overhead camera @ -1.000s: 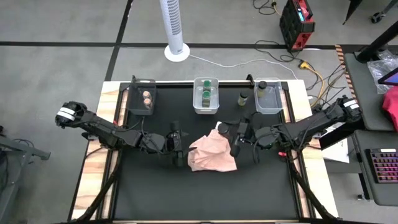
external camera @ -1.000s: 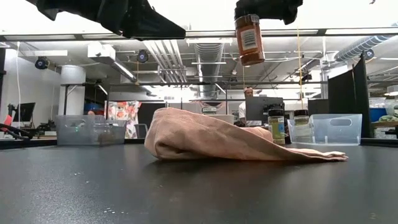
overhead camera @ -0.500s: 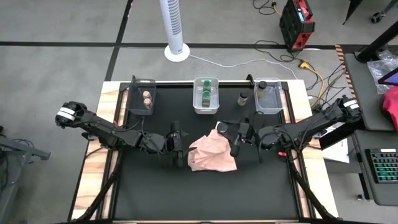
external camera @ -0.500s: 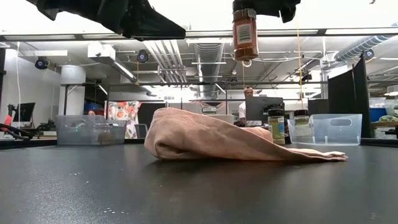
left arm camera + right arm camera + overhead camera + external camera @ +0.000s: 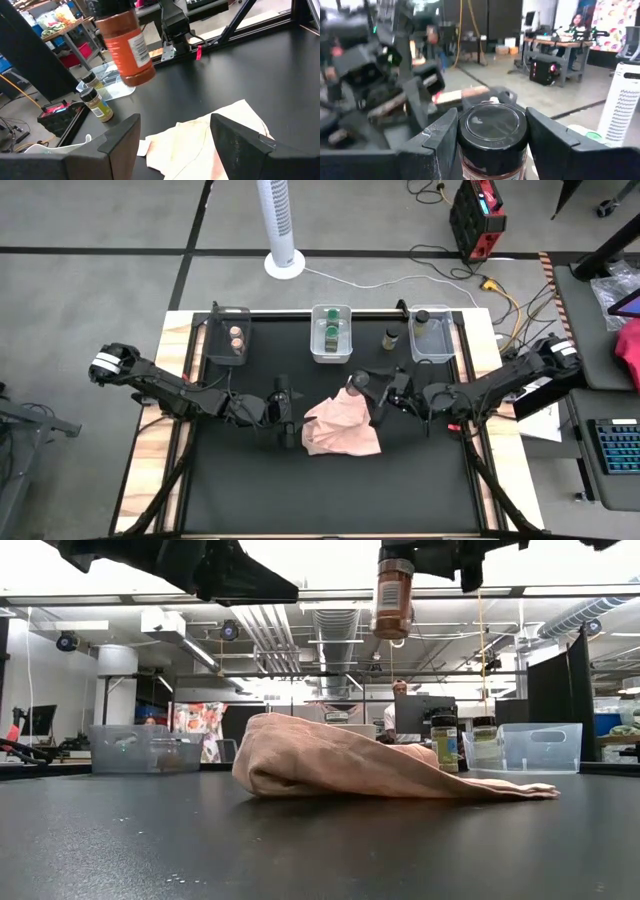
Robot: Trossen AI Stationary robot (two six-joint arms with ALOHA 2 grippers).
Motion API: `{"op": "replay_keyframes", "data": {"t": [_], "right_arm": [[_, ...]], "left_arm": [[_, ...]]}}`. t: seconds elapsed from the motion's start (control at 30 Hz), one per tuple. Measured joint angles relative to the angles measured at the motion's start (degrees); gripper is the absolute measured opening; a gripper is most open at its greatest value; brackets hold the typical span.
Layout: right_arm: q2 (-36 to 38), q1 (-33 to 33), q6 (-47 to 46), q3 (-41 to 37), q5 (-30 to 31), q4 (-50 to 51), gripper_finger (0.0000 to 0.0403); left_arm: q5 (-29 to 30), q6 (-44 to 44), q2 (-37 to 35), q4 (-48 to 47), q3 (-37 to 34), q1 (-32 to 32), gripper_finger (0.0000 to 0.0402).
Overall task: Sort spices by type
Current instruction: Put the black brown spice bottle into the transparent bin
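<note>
The bin of tan-pink-lidded jars [image 5: 235,340] is too far for my right gripper to reach, so next I move back, straighten the spice jar and hand its body [image 5: 392,608] to my left gripper.
A spice jar [image 5: 392,600] with a black lid and red-orange contents hangs over the pink cloth [image 5: 340,427], held by my right gripper [image 5: 364,387]. My left gripper [image 5: 291,413] hovers open just left of the cloth, and its fingers [image 5: 125,142] frame the cloth in the left wrist view. At the far edge, the left bin [image 5: 229,340] holds tan-pink-lidded jars. The middle bin [image 5: 331,333] holds green-lidded ones. The right bin [image 5: 432,336] holds a dark-lidded jar. One more jar [image 5: 390,337] stands on its base on the table between the middle and right bins. My right gripper pinches the jar by its black lid [image 5: 492,125], one finger [image 5: 437,142] on each side, coming from the side. The jar is lifted clear and hangs below the fingers, slightly tilted, its base [image 5: 139,77] over the cloth.
The cloth [image 5: 370,765] lies bunched in the table's middle. The three clear bins line the far edge. A tower fan and cables stand on the floor beyond the table. A person shows far off in the room behind.
My right gripper has raised the jar a little and turned at the wrist, so the jar now hangs slightly tilted and a bit further toward the table's left. The cloth and my left arm have stayed still.
</note>
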State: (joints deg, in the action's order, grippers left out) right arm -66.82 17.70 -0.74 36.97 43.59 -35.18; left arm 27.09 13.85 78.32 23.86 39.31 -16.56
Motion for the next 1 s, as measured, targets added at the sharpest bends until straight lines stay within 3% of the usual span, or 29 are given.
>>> {"op": "replay_keyframes", "data": {"t": [0.17,0.33,0.47,0.5,1.0], "right_arm": [[-3.63,0.33,1.5,-2.93,2.09,-11.24,0.0191],[-3.21,0.2,5.82,-3.11,24.88,-11.11,0.0191],[-0.24,0.01,14.6,-2.85,45.6,-11.65,0.0191],[0.99,-0.71,17.1,-3.24,46.58,-11.65,0.0191],[23.65,-3.76,3.66,-18.51,25.0,-11.27,0.0191]], "left_arm": [[-0.01,-0.04,0.0,-0.07,0.01,0.0,0.0224],[-0.02,-0.04,0.0,-0.34,0.02,0.02,0.0224],[-0.02,-0.04,0.0,-0.92,0.0,0.02,0.0224],[-0.02,-0.04,0.0,-0.9,0.0,0.02,0.0224],[-0.03,0.15,0.02,-0.63,0.01,0.11,0.0224]]}}
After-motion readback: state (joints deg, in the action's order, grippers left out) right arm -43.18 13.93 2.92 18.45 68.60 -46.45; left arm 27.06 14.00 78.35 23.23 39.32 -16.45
